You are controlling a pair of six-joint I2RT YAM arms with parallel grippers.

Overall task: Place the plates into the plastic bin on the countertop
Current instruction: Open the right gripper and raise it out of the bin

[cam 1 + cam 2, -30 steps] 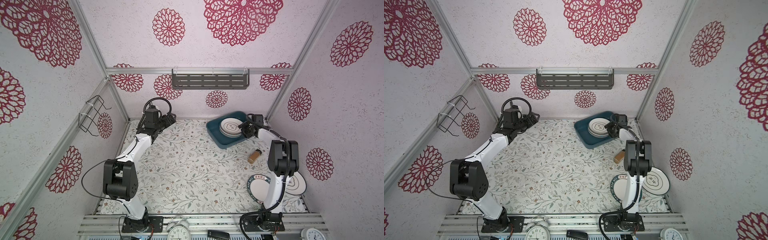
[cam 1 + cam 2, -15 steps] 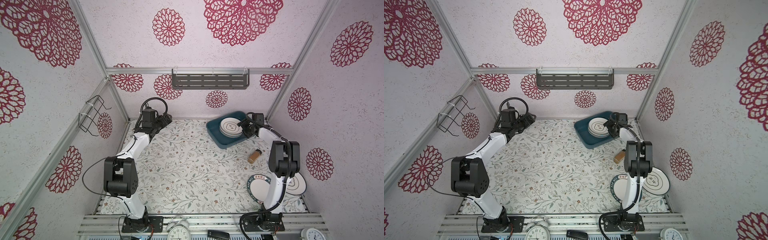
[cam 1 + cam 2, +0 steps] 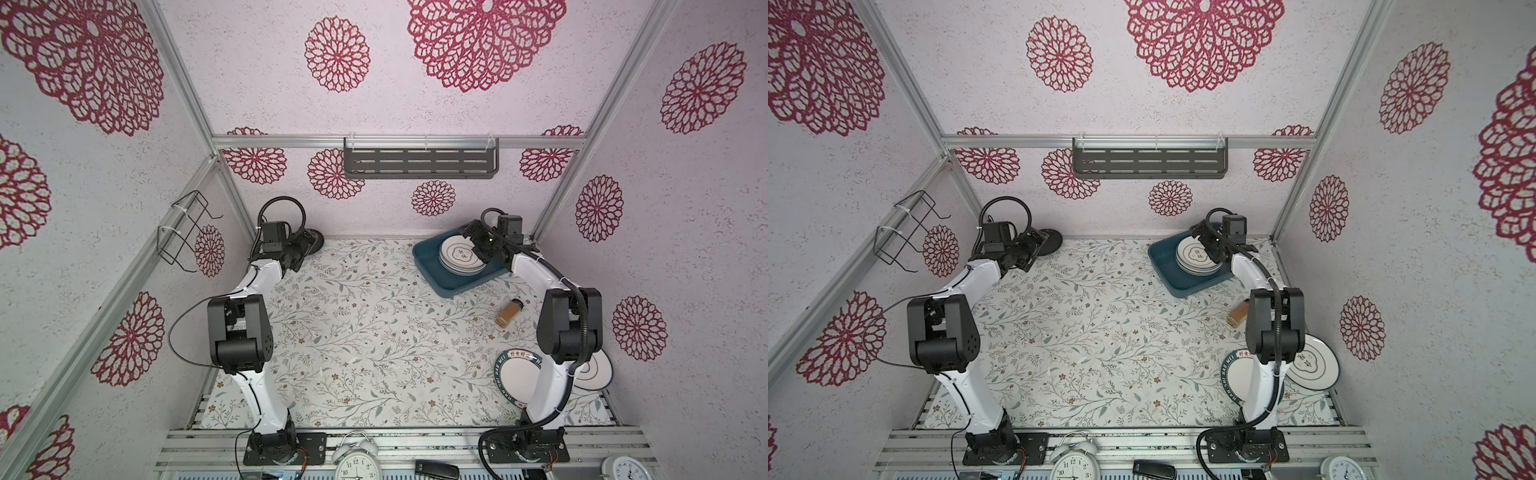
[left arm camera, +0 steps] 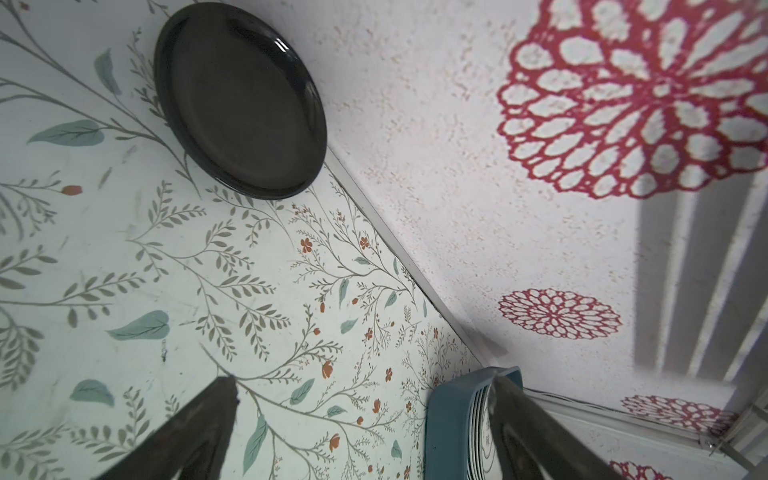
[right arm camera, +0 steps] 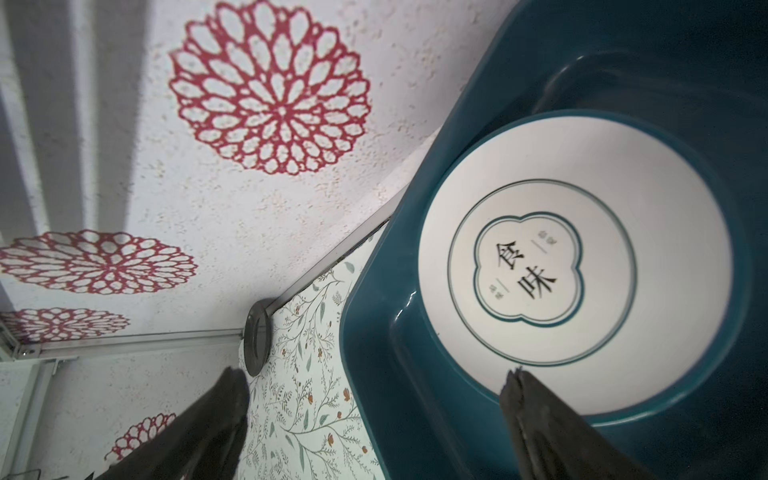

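Note:
My left gripper is far from the teal-rimmed plate (image 3: 518,379), so my right gripper should bring it to the bin's front (image 3: 449,321), and my left gripper should meet it there.
The teal plastic bin (image 3: 453,289) (image 3: 1177,289) sits at the back right of the countertop (image 3: 365,332). It holds a stack of plates, topped by one with a dark cloud outline (image 3: 459,257) (image 5: 573,266). My right gripper (image 3: 478,246) (image 5: 374,378) hovers open over the bin's edge, holding nothing. A small black plate (image 3: 316,241) (image 4: 241,99) lies by the back wall on the left. My left gripper (image 3: 301,253) (image 4: 365,386) is open just short of it. Two more plates lie front right, one teal-rimmed (image 3: 515,374) and one cloud-outlined (image 3: 598,372), partly behind the right arm.
A brown spice jar (image 3: 509,318) lies on its side between the bin and the front plates. A grey slotted shelf (image 3: 419,164) hangs on the back wall and a black wire rack (image 3: 187,232) on the left wall. Clocks (image 3: 357,465) stand at the front rail.
The right jaws have opened wide over the stack in the bin. The left arm has swung left toward the back corner, closer to the black plate.

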